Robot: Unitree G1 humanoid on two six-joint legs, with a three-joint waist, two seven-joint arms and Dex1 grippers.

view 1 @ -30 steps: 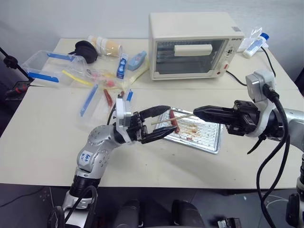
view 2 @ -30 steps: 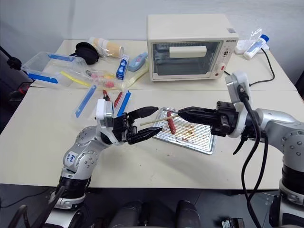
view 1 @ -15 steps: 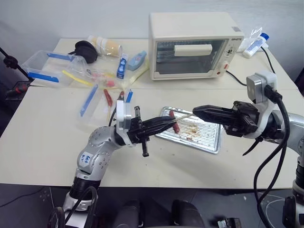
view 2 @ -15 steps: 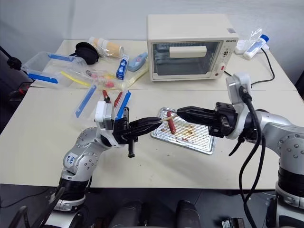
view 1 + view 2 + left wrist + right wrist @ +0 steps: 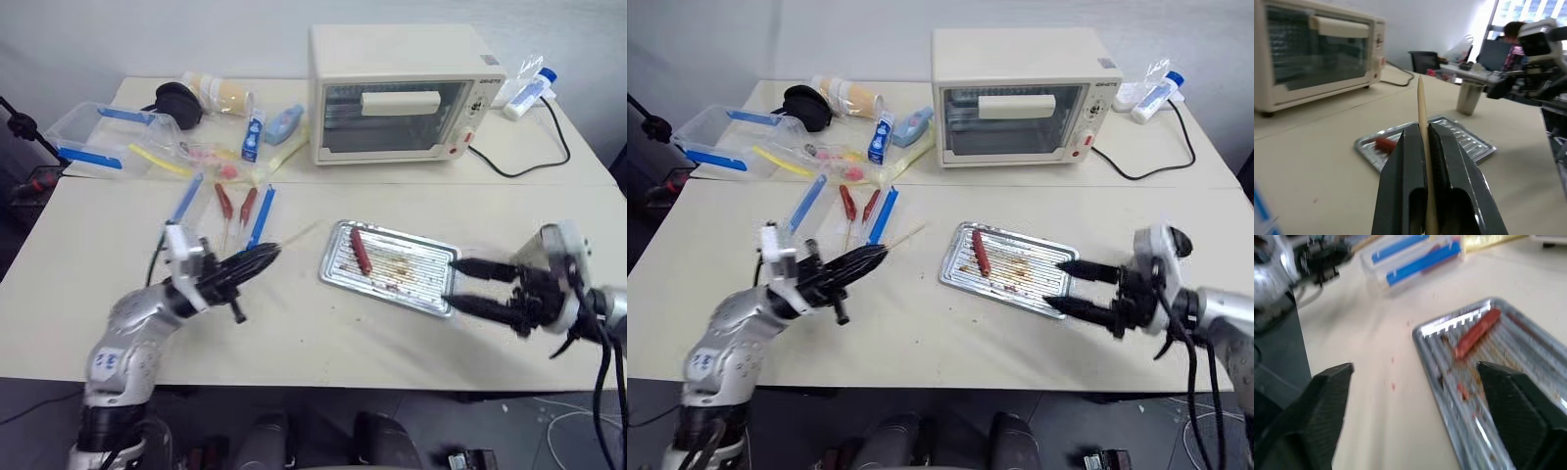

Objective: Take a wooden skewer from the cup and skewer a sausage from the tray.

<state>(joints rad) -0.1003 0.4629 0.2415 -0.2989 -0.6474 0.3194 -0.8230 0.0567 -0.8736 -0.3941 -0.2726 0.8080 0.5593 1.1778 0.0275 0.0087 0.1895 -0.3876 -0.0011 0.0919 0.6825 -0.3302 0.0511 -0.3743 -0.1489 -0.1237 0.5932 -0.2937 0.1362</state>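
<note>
Next, I move my left gripper back while my right gripper lifts the sausage [image 5: 361,252] end-on to the skewer's tip, because the sausage is lying crosswise to the skewer's tip [image 5: 315,225].
My left gripper [image 5: 257,259] is shut on the wooden skewer [image 5: 299,236], a thin pale stick that pokes past the closed fingertips [image 5: 1422,128] toward the tray. The silver ridged tray [image 5: 431,292] lies mid-table, and one slim reddish-brown sausage [image 5: 361,251] lies in its left part, apart from the skewer. My right gripper [image 5: 453,284] hangs open just beyond the tray's right edge with nothing between its fingers [image 5: 1327,396]. The grey metal cup [image 5: 1468,97] stands on the table beyond the tray in the left wrist view.
A cream toaster oven [image 5: 402,93] stands at the back with its cable [image 5: 529,162] trailing right. Clear containers with blue edges [image 5: 93,137], yellow strips and two red sausages on sticks [image 5: 235,204] crowd the back left. A person sits far off in the left wrist view.
The left gripper closed on the skewer and drew it away to the left. The right gripper let go of it, opened, and dropped down to the right beside the tray.
</note>
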